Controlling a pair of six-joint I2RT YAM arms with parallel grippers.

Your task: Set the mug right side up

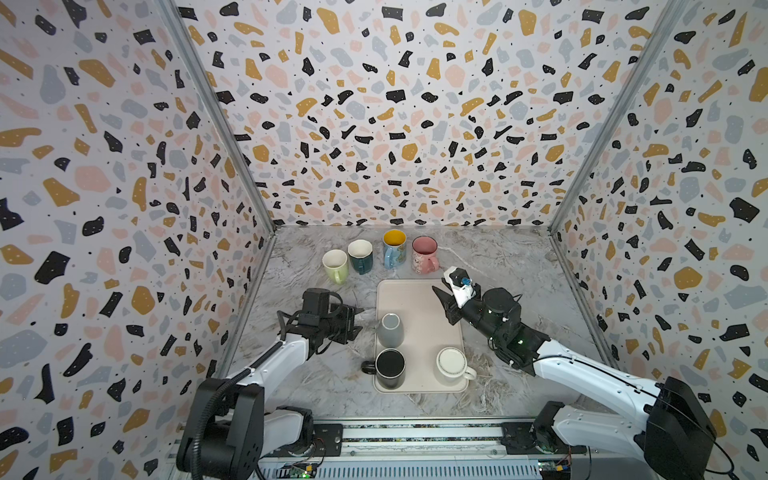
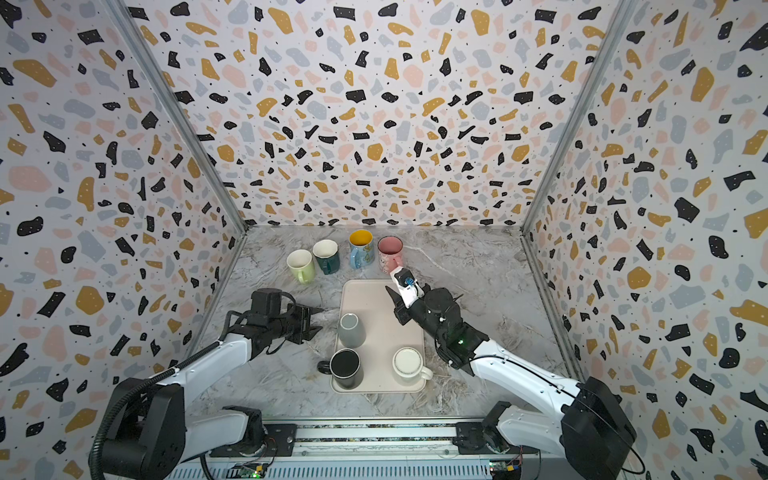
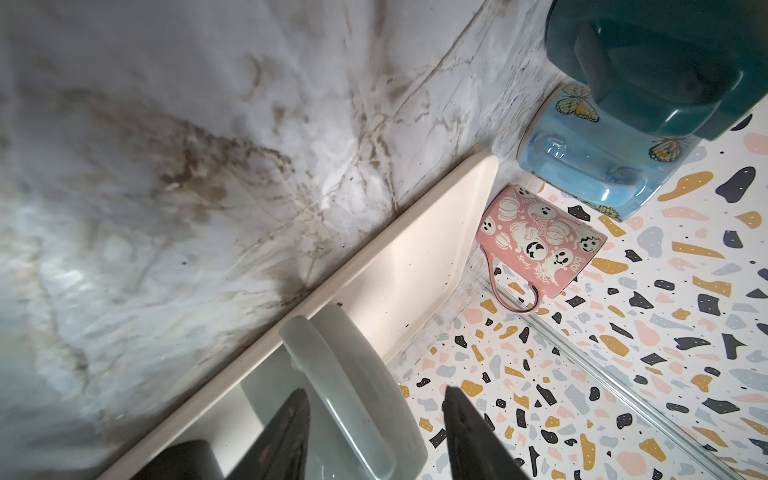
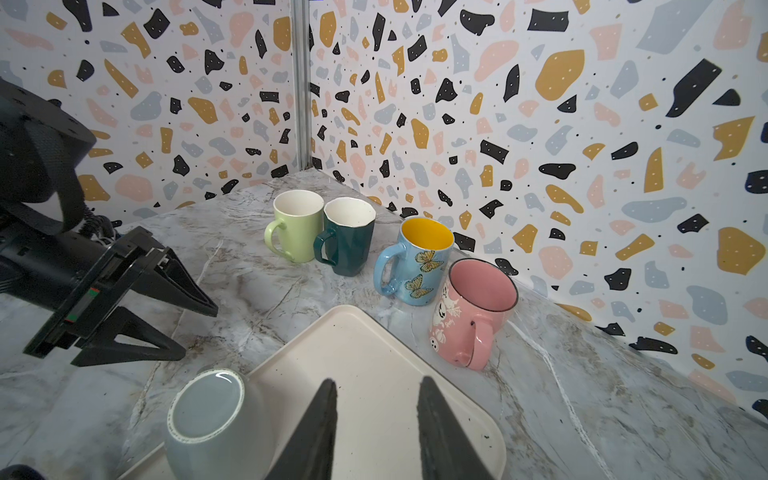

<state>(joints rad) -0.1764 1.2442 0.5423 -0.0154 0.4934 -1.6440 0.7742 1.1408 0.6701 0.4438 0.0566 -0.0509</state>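
The grey mug's handle faces my open left fingers' gap; I should keep moving straight in until they reach around it.
A grey mug [image 1: 390, 330] [image 2: 351, 330] stands upside down on the left side of a cream tray [image 1: 415, 299] [image 2: 365, 295]. My left gripper [image 1: 356, 320] [image 2: 318, 320] hovers at a slant just left of it, open, its tips short of the mug. In the left wrist view the grey mug [image 3: 345, 374] and its handle sit in line with the gap between the fingers [image 3: 291, 419]. My right gripper [image 1: 442, 303] [image 4: 376, 384] hovers open and empty over the tray's back right part. A black mug [image 1: 390, 368] and a white mug [image 1: 451, 363] stand base up at the tray's front.
Several upright mugs line the back of the marble table: a green mug [image 1: 334, 265], a dark teal mug [image 1: 360, 255], a blue butterfly mug [image 1: 394, 248] and a pink mug [image 1: 424, 254]. Patterned walls close in the left, right and back.
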